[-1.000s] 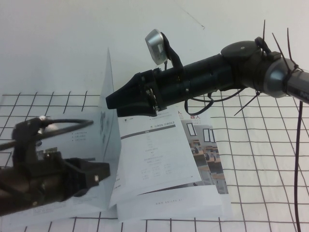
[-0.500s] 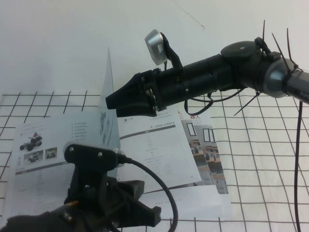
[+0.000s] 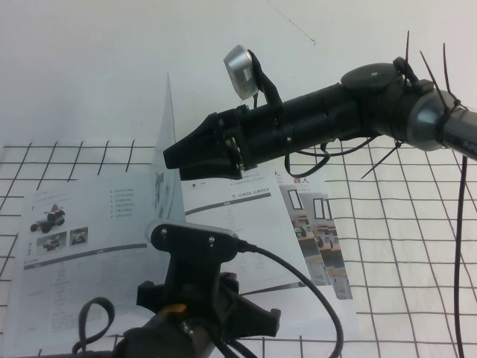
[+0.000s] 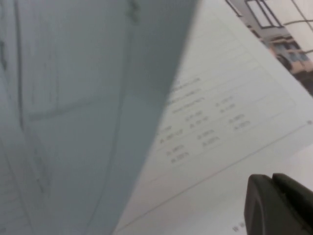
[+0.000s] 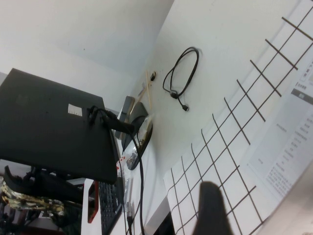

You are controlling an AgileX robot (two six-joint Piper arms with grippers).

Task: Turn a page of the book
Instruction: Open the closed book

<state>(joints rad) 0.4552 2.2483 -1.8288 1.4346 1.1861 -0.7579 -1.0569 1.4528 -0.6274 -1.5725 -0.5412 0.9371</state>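
I expect the thin white sheet (image 3: 167,130), which stands upright along the spine (image 3: 156,200), to fold over, stay flat and cover up the rover once I turn it.
The book (image 3: 238,239) lies open on the gridded table. Its left page (image 3: 74,246) lies flat and shows a black wheeled rover, two small photos and a grey bar. Another thin white sheet (image 3: 167,127) stands upright along the spine. My right gripper (image 3: 170,156) reaches in from the right and is open beside the upright sheet; one dark finger (image 5: 210,210) shows in the right wrist view. My left gripper (image 3: 257,322) is shut and empty at the near edge. In the left wrist view it (image 4: 274,203) hovers over the text page (image 4: 220,112), beside the upright sheet (image 4: 73,98).
The right-hand leaves (image 3: 324,224) fan out and show building photos. The white table (image 3: 402,246) has a black grid. Past the table's far-left end a black cable (image 5: 182,78), a dark laptop lid (image 5: 54,127) and clutter show in the right wrist view.
My left arm has swung from the left side of the book to the near middle, uncovering the rover page. The right gripper and the upright sheet have not moved.
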